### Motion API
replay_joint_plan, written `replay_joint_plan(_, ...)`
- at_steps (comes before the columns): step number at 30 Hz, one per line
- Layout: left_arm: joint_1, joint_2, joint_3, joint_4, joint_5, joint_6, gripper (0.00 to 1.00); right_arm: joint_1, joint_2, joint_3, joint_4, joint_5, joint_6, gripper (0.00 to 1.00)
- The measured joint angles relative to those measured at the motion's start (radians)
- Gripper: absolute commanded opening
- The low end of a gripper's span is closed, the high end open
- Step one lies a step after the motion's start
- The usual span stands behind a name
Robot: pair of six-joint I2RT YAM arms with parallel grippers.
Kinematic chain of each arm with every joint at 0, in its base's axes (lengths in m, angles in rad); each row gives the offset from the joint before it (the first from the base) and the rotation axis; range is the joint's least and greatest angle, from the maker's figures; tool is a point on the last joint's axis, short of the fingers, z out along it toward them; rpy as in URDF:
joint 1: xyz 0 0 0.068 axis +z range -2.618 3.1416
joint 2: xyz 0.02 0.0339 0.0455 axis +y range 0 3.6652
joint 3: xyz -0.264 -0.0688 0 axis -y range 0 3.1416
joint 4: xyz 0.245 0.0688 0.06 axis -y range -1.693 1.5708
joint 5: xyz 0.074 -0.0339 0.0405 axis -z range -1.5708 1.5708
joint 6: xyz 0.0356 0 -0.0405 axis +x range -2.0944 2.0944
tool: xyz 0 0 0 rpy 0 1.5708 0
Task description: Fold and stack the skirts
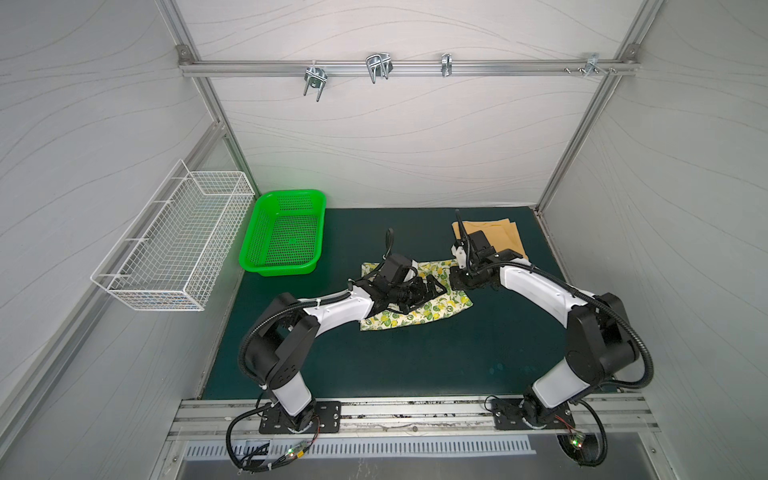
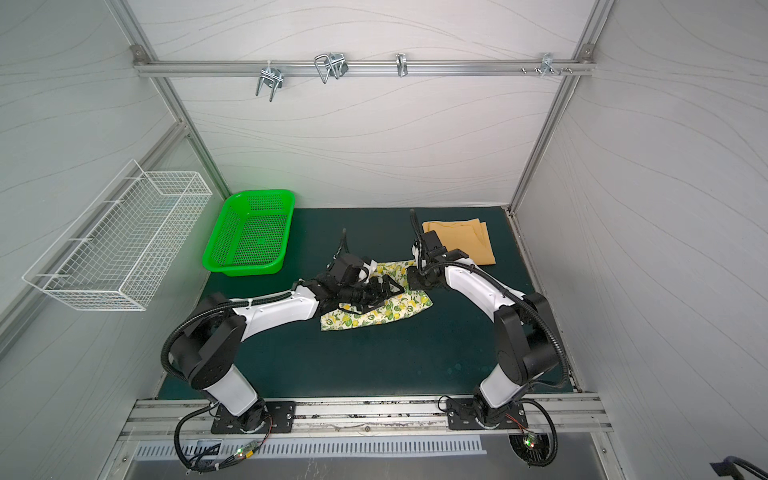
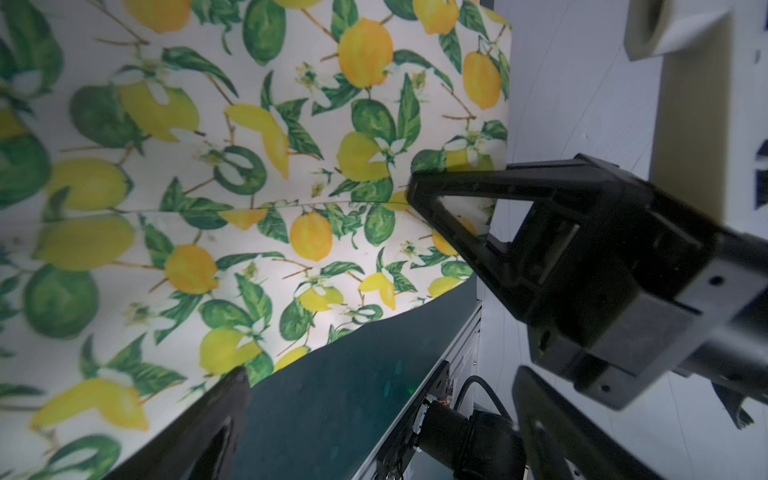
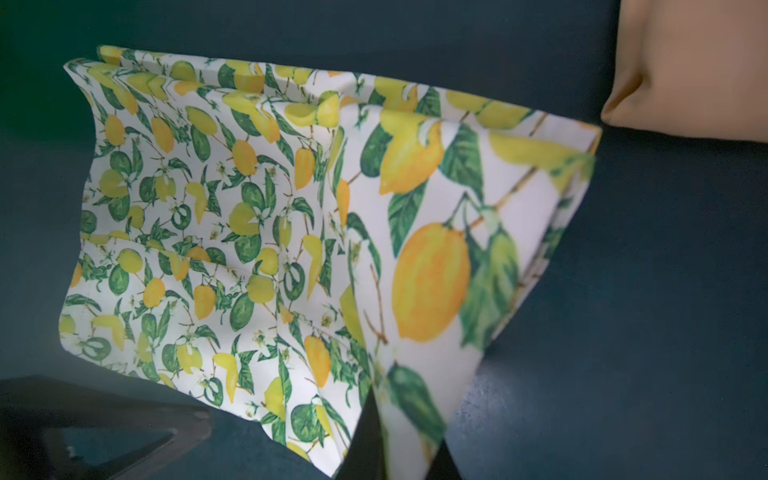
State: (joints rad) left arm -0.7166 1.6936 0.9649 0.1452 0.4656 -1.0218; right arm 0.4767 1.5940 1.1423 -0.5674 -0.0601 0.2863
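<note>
My left gripper is covering the lemon-print skirt's middle (image 1: 432, 270), where the skirt's raised flap must fold. My left gripper should move back toward the skirt's end (image 1: 372, 321) near the green basket.
The lemon-print skirt (image 1: 415, 316) (image 2: 382, 311) lies partly folded mid-mat. My left gripper (image 1: 434, 286) (image 2: 388, 286) hovers over it, open; in the left wrist view its gripper (image 3: 382, 399) spans the skirt's (image 3: 249, 187) edge and bare mat, holding nothing. My right gripper (image 1: 455, 278) (image 2: 411, 278) (image 3: 419, 191) is at the skirt's right edge. The right wrist view shows that gripper (image 4: 403, 457) shut on a raised flap of the skirt (image 4: 249, 228). The mustard skirt (image 1: 498, 235) (image 2: 461, 239) (image 4: 698, 70) lies folded at the back right, partly behind the right arm.
A green plastic basket (image 1: 291, 193) (image 2: 262, 193) stands at the mat's back left. A white wire basket (image 1: 174, 245) hangs on the left wall. A rail with metal hooks (image 1: 378, 68) crosses the back wall. Both arm bases sit on the front rail.
</note>
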Motion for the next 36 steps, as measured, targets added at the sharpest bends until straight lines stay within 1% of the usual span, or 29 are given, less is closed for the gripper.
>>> replay_joint_plan(6,-0.008,0.134,0.000,0.108,0.000,-0.056,0.99,-0.024,0.000,0.003,-0.013,-0.021,0.001,0.04)
replay_joint_plan(10,-0.008,0.184,-0.007,0.163,0.006,-0.087,0.99,-0.035,0.000,0.003,-0.019,-0.031,0.001,0.04)
replay_joint_plan(16,-0.011,0.179,-0.012,0.193,0.021,-0.101,0.99,-0.040,0.000,0.004,-0.026,-0.035,0.000,0.04)
replay_joint_plan(23,-0.012,0.081,-0.017,0.176,0.024,-0.097,0.99,-0.040,0.000,0.019,-0.040,-0.036,0.000,0.04)
replay_joint_plan(26,-0.017,0.061,-0.039,0.192,0.023,-0.098,0.99,-0.040,0.000,0.026,-0.042,-0.039,0.000,0.04)
replay_joint_plan(36,-0.042,0.140,-0.136,0.295,0.028,-0.145,0.99,-0.040,0.000,0.033,-0.046,-0.052,0.001,0.04)
